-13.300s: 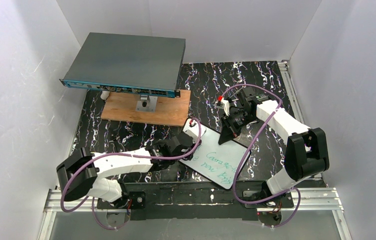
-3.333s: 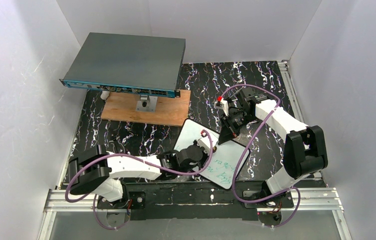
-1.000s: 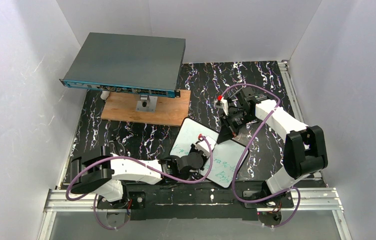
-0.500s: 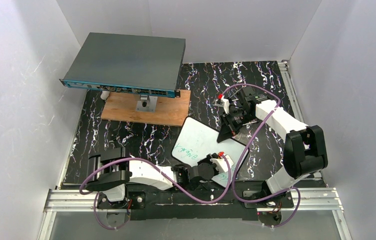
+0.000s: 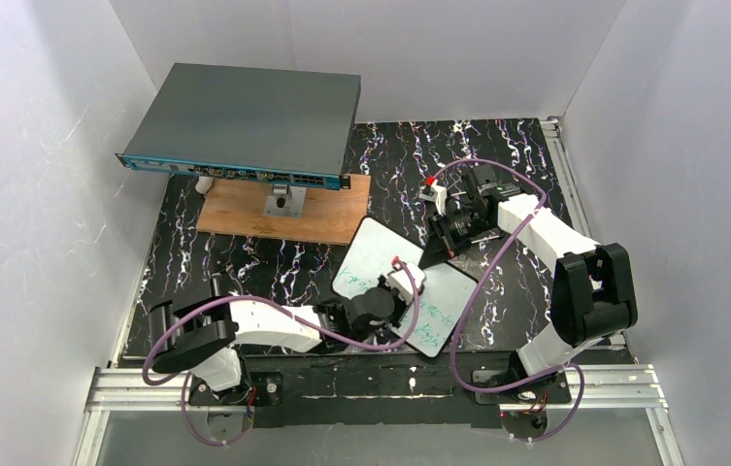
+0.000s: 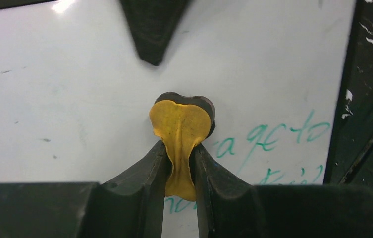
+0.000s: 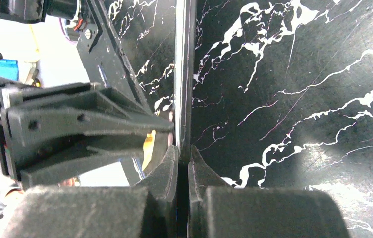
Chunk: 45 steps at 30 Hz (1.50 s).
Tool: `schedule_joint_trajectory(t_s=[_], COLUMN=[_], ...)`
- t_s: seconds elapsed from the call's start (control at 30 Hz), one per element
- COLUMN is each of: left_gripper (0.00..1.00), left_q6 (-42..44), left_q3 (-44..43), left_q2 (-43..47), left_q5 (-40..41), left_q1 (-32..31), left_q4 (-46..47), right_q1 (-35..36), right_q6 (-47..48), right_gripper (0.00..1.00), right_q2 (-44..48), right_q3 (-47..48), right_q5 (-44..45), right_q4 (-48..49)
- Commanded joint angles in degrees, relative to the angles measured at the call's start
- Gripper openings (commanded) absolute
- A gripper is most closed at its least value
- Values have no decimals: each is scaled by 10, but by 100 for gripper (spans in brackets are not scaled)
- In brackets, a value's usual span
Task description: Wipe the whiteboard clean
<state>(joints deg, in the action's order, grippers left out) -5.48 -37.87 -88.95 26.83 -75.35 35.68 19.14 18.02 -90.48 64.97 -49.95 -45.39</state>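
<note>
My left gripper should wipe back across the green writing [image 6: 268, 136] toward the whiteboard's edge, because the eraser's dark pad [image 6: 186, 100] is on clear whiteboard beside that writing.
The whiteboard [image 5: 381, 254] lies tilted near the table's middle front; green writing [image 6: 273, 141] remains on its near-right part. My left gripper [image 5: 402, 283] is shut on a yellow eraser [image 6: 180, 131] with a dark pad, pressed on the board's face [image 6: 65, 89] beside the writing. My right gripper [image 5: 436, 254] is shut on the whiteboard's far edge [image 7: 184, 74], seen edge-on in the right wrist view, with its fingers [image 7: 167, 168] on either side. The right gripper's dark tip [image 6: 149, 29] shows at the top of the left wrist view.
A large grey flat box [image 5: 245, 121] with a blue front edge stands at the back left above a brown wooden plank [image 5: 283, 212]. White walls enclose the black marbled table [image 5: 245, 262]. The arms' purple cables loop over the board.
My left gripper swept with the eraser from the board's near edge back up to its middle. Less green writing shows than 13 seconds ago. The right gripper kept its hold on the board.
</note>
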Motion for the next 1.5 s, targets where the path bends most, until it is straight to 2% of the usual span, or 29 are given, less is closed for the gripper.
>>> schedule_joint_trajectory(t_s=[0.0,0.13,0.3,0.5,0.67,0.77,0.97,1.2,1.47], left_gripper=[0,0,0,0,0,0,0,0,0], left_q6=[-82,-66,30,102,91,51,-18,2,62], left_q3=[19,22,23,-13,2,24,26,7,-49], left_q2=[25,29,18,-20,-6,23,46,29,-30], left_q5=[4,-23,-47,-67,-32,-3,37,-21,-63], left_q1=[50,48,4,-38,-40,-22,33,34,-26], left_q4=[-53,-35,20,27,52,60,-11,-4,-5], right_q1=[7,5,-12,-24,-28,-28,-28,-28,-28], right_q6=[19,14,-10,-27,-27,-24,-21,-19,-17], right_gripper=[1,1,1,1,1,1,1,1,1], right_q2=[0,0,-1,-4,-4,-3,-3,-3,-5], right_q3=[1,2,1,-1,-2,-1,0,0,0], right_q5=[-6,-2,5,10,5,0,-6,-6,-10], right_q4=[41,45,60,72,71,69,66,65,63])
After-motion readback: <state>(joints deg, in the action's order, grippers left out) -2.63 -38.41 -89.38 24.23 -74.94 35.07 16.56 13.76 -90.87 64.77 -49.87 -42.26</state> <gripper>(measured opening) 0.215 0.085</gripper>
